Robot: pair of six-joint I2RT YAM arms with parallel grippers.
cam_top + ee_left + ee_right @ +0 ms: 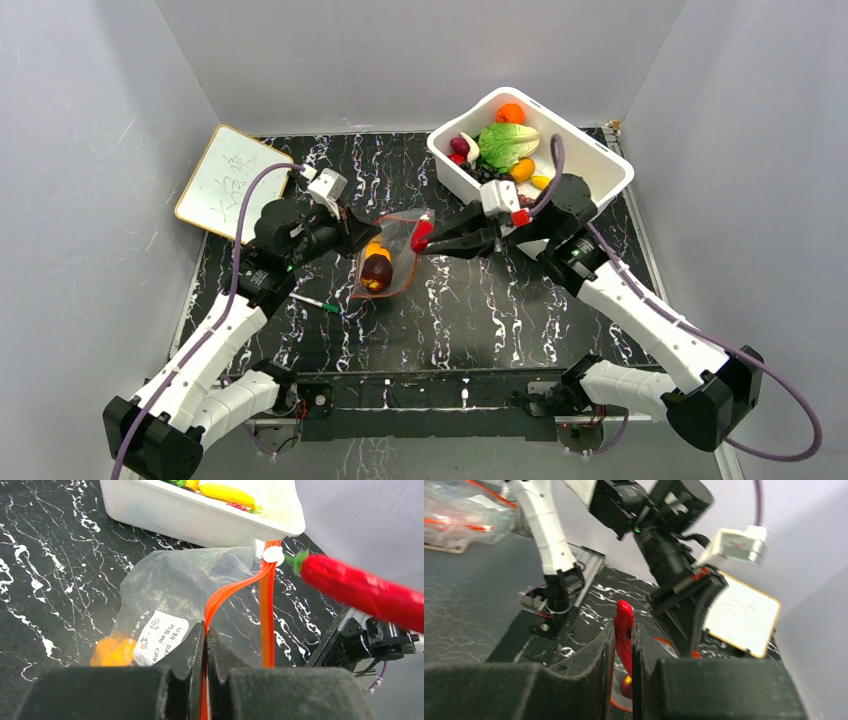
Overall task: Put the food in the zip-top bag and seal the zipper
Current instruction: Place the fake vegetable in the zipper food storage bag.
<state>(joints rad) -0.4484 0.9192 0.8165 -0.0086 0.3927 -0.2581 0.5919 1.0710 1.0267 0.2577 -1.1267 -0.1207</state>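
Observation:
The bag's opening (397, 268) is wide open next to the red chili pepper (422, 236). My right gripper carries on moving the pepper in until it is past the bag's zipper.
The clear zip-top bag (390, 262) lies mid-table with an orange piece and a dark purple piece (376, 270) inside. My left gripper (362, 236) is shut on one side of the bag's red-orange zipper strip (235, 589) and holds the mouth open; the pinched strip shows between my fingers in the left wrist view (205, 645). My right gripper (432, 240) is shut on a red chili pepper (421, 236), just right of the bag's mouth. The pepper shows in the left wrist view (365, 591) and between my right fingers (623, 630).
A white tub (600, 165) at the back right holds more toy food: green lettuce (507, 143), an orange piece (510, 112), yellow and purple pieces. A whiteboard (230, 180) leans at the back left. A green-and-white pen (315, 303) lies by the left arm.

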